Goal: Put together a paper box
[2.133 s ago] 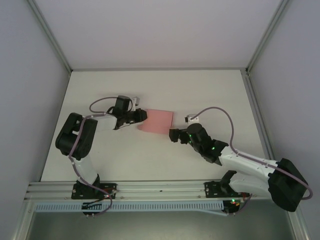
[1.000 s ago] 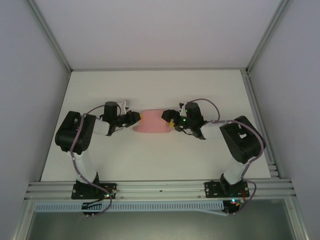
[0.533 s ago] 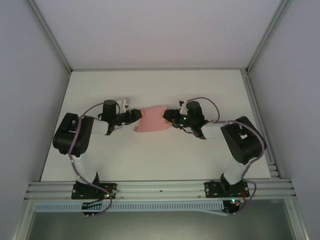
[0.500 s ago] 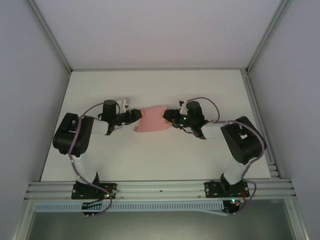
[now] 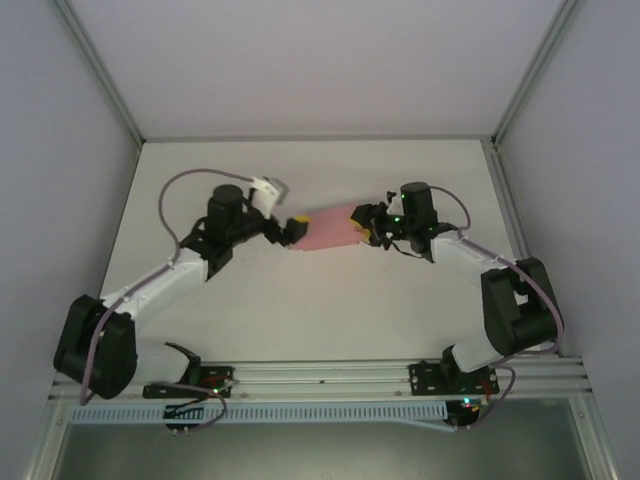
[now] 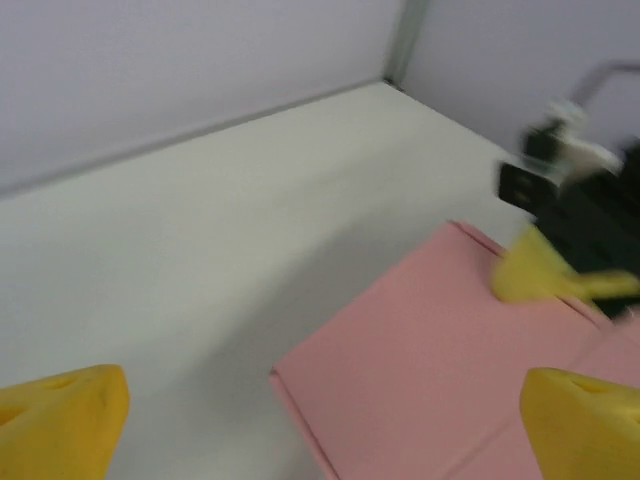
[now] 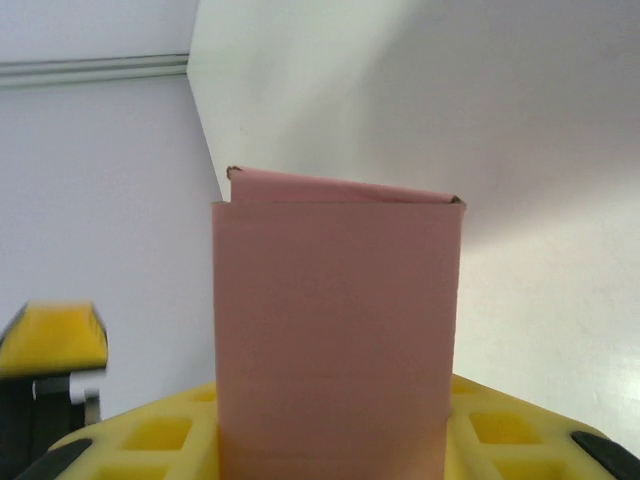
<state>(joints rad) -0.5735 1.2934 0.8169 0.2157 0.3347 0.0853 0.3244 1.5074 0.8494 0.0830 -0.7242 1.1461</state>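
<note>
My right gripper is closed on the paper box's end (image 5: 351, 227) that needs folding. Next, my left gripper takes the opposite end (image 5: 301, 241) so that my right gripper is free to fold.
The paper box (image 5: 325, 229) is a pale pink box, opened out and tilted, hanging over the middle of the table between the two arms. My right gripper (image 5: 366, 223) is shut on its right end. In the right wrist view the box (image 7: 337, 310) stands straight out from between the yellow pads (image 7: 500, 430) of that gripper (image 7: 335, 445). My left gripper (image 5: 291, 228) is at the box's left end. In the left wrist view its yellow fingertips (image 6: 60, 420) stand wide apart, open, with the box (image 6: 430, 370) between and beyond them, untouched.
The white table (image 5: 300, 320) is walled by pale panels with aluminium posts (image 5: 100, 75) at the back corners. The right gripper's yellow finger (image 6: 535, 278) shows past the box in the left wrist view. A left fingertip (image 7: 50, 336) shows in the right wrist view.
The right arm has stretched farther back over the table. The box has shifted right, tilted and looks narrower. The left gripper has drawn slightly off its left edge.
</note>
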